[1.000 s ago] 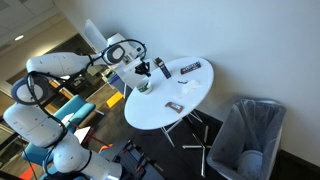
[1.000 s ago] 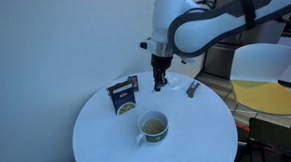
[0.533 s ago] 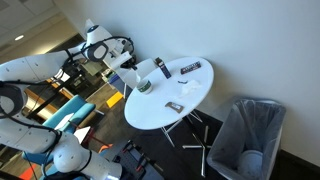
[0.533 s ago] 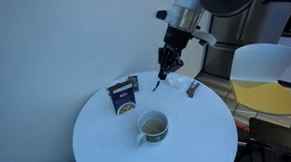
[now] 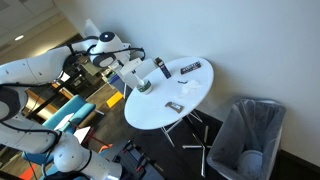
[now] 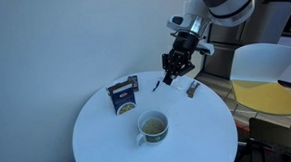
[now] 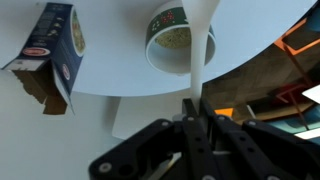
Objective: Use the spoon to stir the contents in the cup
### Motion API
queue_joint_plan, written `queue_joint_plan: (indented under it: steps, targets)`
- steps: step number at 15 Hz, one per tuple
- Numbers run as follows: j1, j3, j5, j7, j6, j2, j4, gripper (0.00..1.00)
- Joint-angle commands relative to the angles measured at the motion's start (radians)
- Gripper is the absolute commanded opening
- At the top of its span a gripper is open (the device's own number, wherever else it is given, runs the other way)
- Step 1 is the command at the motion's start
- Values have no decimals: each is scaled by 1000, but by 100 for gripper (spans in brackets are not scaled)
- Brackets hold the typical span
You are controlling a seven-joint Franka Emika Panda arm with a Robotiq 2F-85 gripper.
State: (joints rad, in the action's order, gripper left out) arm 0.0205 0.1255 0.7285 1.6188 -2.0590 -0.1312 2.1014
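My gripper needs to level out and point the spoon down into the cup's contents [image 6: 153, 124], because it is tilted down and the spoon slants [image 7: 201, 40] past the cup's rim.
The cup [image 6: 153, 126] is squat and pale with a dark band, and holds yellowish contents. It stands near the front of the round white table [image 6: 99, 144]. It also shows in the wrist view [image 7: 170, 40] and in an exterior view [image 5: 145, 86]. My gripper [image 6: 175, 69] hangs above the far side of the table, behind and to the right of the cup. It is shut on a white spoon [image 6: 162, 84] that points down at an angle. In the wrist view the spoon [image 7: 203, 45] runs from the jaws [image 7: 195, 105] past the cup's rim.
A blue food box [image 6: 123, 94] stands behind the cup and also shows in the wrist view [image 7: 55, 50]. A small dark packet [image 6: 193, 88] lies at the table's far right. A flat dark item [image 5: 192, 68] lies on the table. A grey bin [image 5: 248, 135] stands beside the table.
My gripper has risen and moved away from the blue box towards the table's far right, with the spoon still in it. The cup and the box have not moved.
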Motion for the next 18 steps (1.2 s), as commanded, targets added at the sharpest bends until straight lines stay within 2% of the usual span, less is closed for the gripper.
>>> queue_joint_plan:
  steps: [1,4,5,6,10,14,18]
  targets:
    - [-24,-5,40,52,48,12,-1,10]
    - [-39,7,80,110,102,33,-2,10]
    - [-40,11,104,121,115,47,-11,3]
    - [-40,14,139,158,113,55,-13,3]
    - [-55,22,365,360,136,76,-5,3]
    - [-77,15,568,581,227,139,-11,3]
    - [-90,2,665,691,369,232,-28,3]
